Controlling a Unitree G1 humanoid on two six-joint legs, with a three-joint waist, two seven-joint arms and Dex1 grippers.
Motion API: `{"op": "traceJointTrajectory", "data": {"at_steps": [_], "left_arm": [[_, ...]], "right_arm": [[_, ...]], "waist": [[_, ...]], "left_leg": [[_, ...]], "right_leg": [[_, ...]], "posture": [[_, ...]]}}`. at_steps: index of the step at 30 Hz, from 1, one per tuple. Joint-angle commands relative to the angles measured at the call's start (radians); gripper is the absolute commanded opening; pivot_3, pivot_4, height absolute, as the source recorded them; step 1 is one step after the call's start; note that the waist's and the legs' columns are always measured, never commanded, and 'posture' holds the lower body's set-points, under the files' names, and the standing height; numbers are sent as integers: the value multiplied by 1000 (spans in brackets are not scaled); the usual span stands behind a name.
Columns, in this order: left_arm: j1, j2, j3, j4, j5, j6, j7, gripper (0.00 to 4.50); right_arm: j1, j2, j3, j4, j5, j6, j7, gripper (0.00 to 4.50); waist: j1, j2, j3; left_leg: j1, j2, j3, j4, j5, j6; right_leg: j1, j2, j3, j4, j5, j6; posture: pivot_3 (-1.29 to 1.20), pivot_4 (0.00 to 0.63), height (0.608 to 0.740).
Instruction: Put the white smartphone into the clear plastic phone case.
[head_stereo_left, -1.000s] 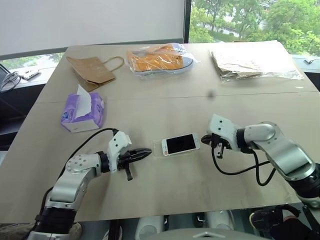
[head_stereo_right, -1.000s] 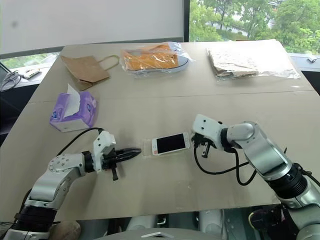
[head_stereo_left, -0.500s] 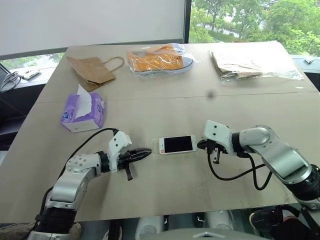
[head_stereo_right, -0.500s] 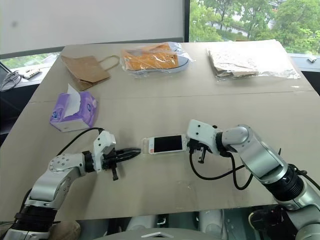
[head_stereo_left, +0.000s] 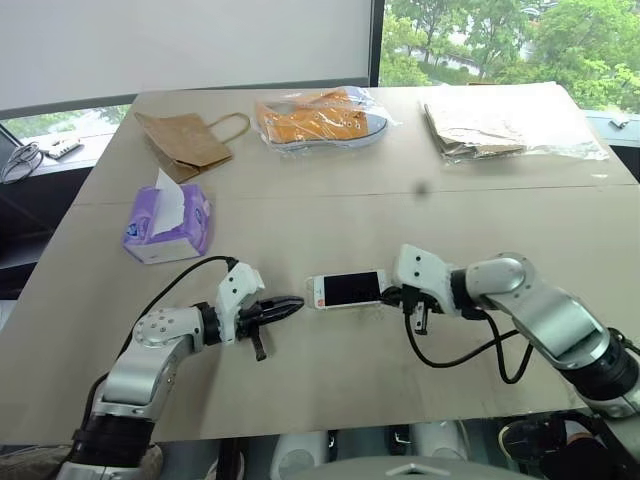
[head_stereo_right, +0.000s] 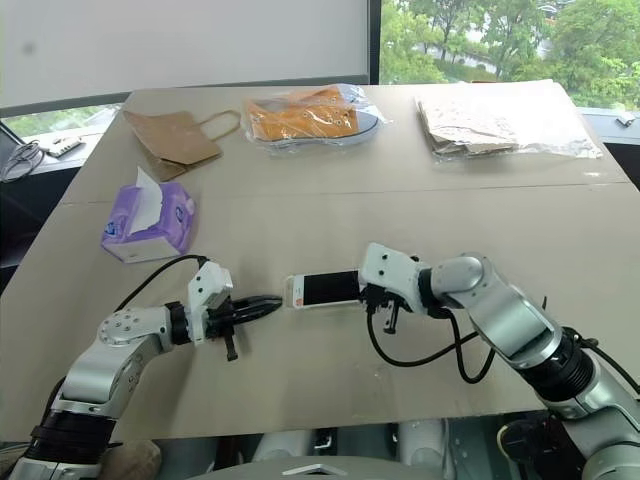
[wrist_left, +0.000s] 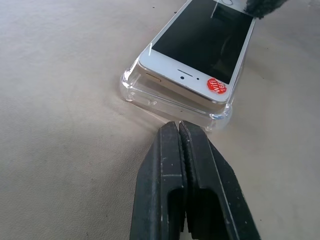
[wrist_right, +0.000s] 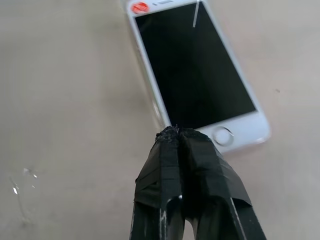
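The smartphone's red sticker end stops short of the case's end. My right gripper should move back and push the home button end toward my left gripper.
The white smartphone lies screen up near the table's front middle, a red sticker at its left end. It rests on the clear plastic phone case, with that end riding above the case's glossy rim. My left gripper is shut, empty, and level with the table. Its tips stop just short of the case's left end. My right gripper is shut too, tips pressed on the phone's right end by the home button.
A purple tissue pack stands at the left. Along the far edge lie a brown paper bag, an orange item in a clear bag and bagged brown paper. The table's front edge runs close below both arms.
My right gripper has slid left, pushing the phone a little toward the left gripper and turning it more level. The left gripper has not moved.
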Motion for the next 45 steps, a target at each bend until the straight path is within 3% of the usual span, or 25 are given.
{"op": "traceJointTrajectory", "data": {"at_steps": [1, 7, 13, 25, 45], "left_arm": [[2, 8, 3, -8, 7, -8, 5, 68], [7, 13, 9, -5, 8, -13, 4, 68], [-1, 16, 6, 3, 10, -17, 1, 68], [-15, 25, 8, 2, 13, -7, -15, 68], [-27, 27, -5, -2, 21, -11, -26, 68]], "right_arm": [[-26, -2, -53, -25, 23, -1, -5, 0], [-26, -91, -137, -71, 74, 45, 22, 0], [-45, -125, -76, 7, -4, -4, -11, 0], [-107, -5, 60, 67, -79, -81, -2, 0], [-153, 24, 134, 87, -117, -130, 112, 0]], "waist": [[0, 0, 0], [1, 0, 0], [0, -1, 0], [-1, -1, 0], [-5, -1, -1]], "left_leg": [[0, 0, 0, 0, 0, 0], [0, 0, 0, 1, 0, 0], [1, 1, 0, 1, 0, 0], [0, 0, 1, 2, 0, 0], [1, 1, 0, 2, 0, 0]], "right_leg": [[0, 0, 0, 0, 0, 0], [0, 0, 0, 0, 0, 0], [0, 1, 0, 1, 0, 0], [0, 1, 1, 1, 0, 0], [0, 2, 1, 2, 0, 0]], "posture": [[0, 150, 740], [0, 150, 740], [0, 150, 740], [0, 150, 740], [0, 150, 740]]}}
